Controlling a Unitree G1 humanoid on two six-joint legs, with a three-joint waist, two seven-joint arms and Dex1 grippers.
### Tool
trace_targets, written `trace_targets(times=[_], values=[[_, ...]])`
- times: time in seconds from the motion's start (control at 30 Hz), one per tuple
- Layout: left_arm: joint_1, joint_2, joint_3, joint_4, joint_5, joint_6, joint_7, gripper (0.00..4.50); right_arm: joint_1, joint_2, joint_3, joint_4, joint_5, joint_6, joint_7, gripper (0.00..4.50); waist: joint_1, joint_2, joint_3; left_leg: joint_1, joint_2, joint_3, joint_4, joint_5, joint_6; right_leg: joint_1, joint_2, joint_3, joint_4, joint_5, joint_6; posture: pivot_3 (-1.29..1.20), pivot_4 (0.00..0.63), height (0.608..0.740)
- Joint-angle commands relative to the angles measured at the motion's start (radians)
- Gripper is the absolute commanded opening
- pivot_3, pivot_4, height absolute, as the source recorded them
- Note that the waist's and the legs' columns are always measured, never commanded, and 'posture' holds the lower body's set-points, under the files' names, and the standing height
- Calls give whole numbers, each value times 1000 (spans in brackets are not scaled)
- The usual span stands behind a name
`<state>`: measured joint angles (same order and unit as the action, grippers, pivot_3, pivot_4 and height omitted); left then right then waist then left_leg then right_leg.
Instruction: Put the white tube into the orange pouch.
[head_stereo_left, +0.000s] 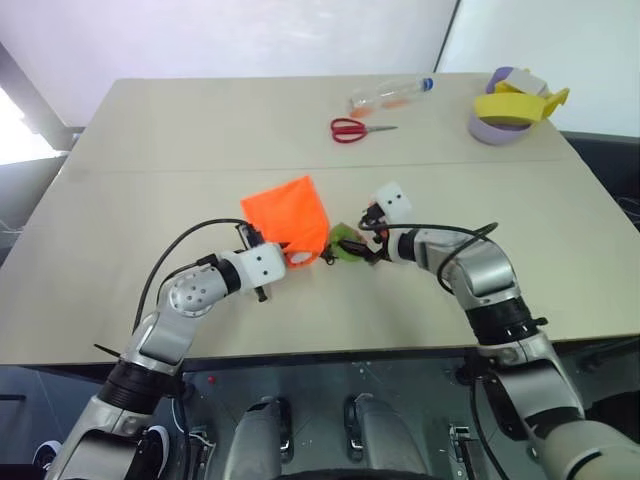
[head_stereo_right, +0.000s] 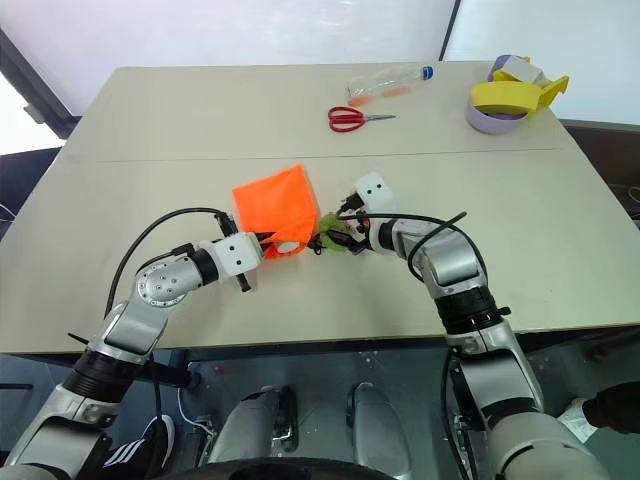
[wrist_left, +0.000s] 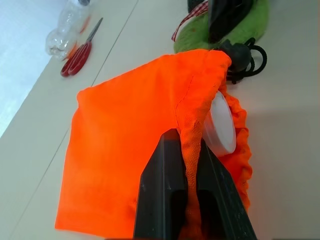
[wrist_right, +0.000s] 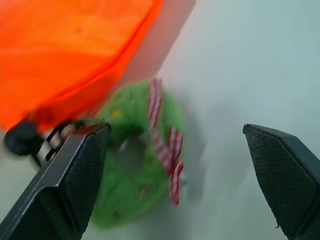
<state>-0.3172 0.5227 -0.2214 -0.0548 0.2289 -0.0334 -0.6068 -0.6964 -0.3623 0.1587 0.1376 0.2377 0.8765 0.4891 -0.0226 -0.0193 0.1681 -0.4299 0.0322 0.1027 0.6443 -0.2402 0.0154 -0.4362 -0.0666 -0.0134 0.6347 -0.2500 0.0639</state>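
The black cord with its bead (wrist_right: 44, 140) makes a loose loop against the green plush ring's edge (head_stereo_left: 344, 239), so the cord will stretch out from the orange pouch when the robot lifts the green plush ring.
The orange pouch (head_stereo_left: 288, 214) lies on the table's middle, its mouth towards the near edge. My left gripper (wrist_left: 187, 146) is shut on the rim of that mouth, pinching the fabric. The white tube (wrist_left: 220, 129) sits inside the mouth, and one round white end shows past the rim. Just right of the pouch lies a green plush toy, fuzzy with a red-and-white ribbon. My right gripper (head_stereo_left: 357, 243) hangs open right over the toy, one finger on each side of it, with nothing held between them.
Red-handled scissors (head_stereo_left: 350, 129) and a clear bottle with a blue cap (head_stereo_left: 390, 95) lie at the far middle. Yellow and purple tape rolls (head_stereo_left: 508, 117) are stacked at the far right corner. The table's near edge (head_stereo_left: 330, 350) runs under both forearms.
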Motion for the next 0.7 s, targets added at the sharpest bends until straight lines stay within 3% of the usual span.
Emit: trace_targets(times=[0.03,0.13,0.33,0.37,0.57,0.67,0.7], values=[[6,-3,2,-38,-2,0,2,0,-16,-5,-19,21,-19,0,-11,4437,3,0,0,0,0,0,0,0,0,0,0,0,0,0,0,0,150,740],[1,-6,-3,-37,4,0,3,0,6,-44,43,-3,-40,9,46,3617,3,0,0,0,-1,1,0,0,0,0,-1,0,-1,0,0,0,150,740],[-2,-10,-1,-33,4,-3,3,0,6,-58,57,-23,-67,-13,62,414,2,0,0,0,0,1,0,0,0,0,-1,0,0,0,0,0,150,740],[-1,-13,1,-34,0,2,2,0,3,-57,44,-27,-64,-8,57,87,2,0,0,0,0,1,0,0,0,0,-1,0,0,0,0,0,150,740],[11,-49,47,-48,-100,103,-19,0,32,-103,-127,-100,5,76,46,87,9,0,0,-1,-1,1,1,0,0,1,-2,-1,-1,0,0,0,150,740],[10,-57,61,-45,-138,113,-28,786,75,-131,-191,-158,34,133,40,0,7,0,0,-1,-1,1,1,0,0,1,-2,-1,-1,0,0,0,150,740],[6,-56,62,-42,-141,102,-28,1313,85,-136,-205,-176,44,151,40,0,7,0,0,-1,-1,1,1,0,0,1,-2,-1,-1,0,0,0,150,740]])
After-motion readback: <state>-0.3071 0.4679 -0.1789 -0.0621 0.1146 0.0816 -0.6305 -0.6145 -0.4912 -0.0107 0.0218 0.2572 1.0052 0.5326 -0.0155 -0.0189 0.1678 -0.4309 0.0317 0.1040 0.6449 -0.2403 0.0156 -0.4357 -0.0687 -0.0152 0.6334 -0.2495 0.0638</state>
